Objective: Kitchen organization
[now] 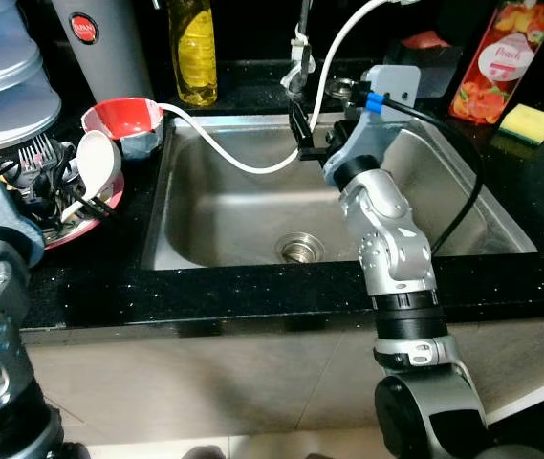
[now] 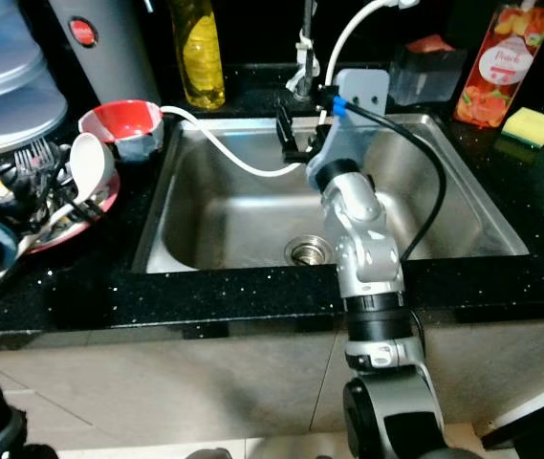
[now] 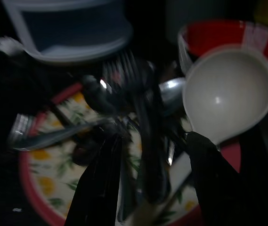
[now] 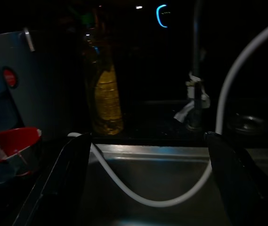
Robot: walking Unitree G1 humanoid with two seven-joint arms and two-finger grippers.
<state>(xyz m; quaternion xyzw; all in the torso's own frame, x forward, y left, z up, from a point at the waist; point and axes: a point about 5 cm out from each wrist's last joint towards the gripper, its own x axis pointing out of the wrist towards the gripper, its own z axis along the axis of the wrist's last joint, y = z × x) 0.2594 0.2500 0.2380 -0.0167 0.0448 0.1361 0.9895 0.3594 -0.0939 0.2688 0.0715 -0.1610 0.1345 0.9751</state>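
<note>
The metal fork's teeth (image 3: 123,70) stand up clear above the loose pile. The fork should come out by itself when I lift its handle (image 3: 146,143).
A floral plate with a red rim (image 3: 35,188) on the counter left of the sink holds a pile of forks (image 3: 124,75) and other cutlery, plus a white ladle (image 3: 228,94). My left gripper (image 3: 157,188) hovers just above this pile, open, with cutlery handles lying between its fingers (image 3: 101,188). A red and white bowl (image 1: 123,117) stands behind the plate. My right gripper (image 1: 315,134) is held over the back of the steel sink (image 1: 224,210), open and empty, pointing at the faucet (image 4: 195,94) and the white hose (image 1: 224,153).
Stacked pale containers (image 1: 4,76) and a silver flask (image 1: 99,43) stand at the back left. An oil bottle (image 1: 193,53) is behind the sink. A peach juice bottle (image 1: 501,57) and a yellow sponge (image 1: 530,122) sit at the right. The hose droops into the basin.
</note>
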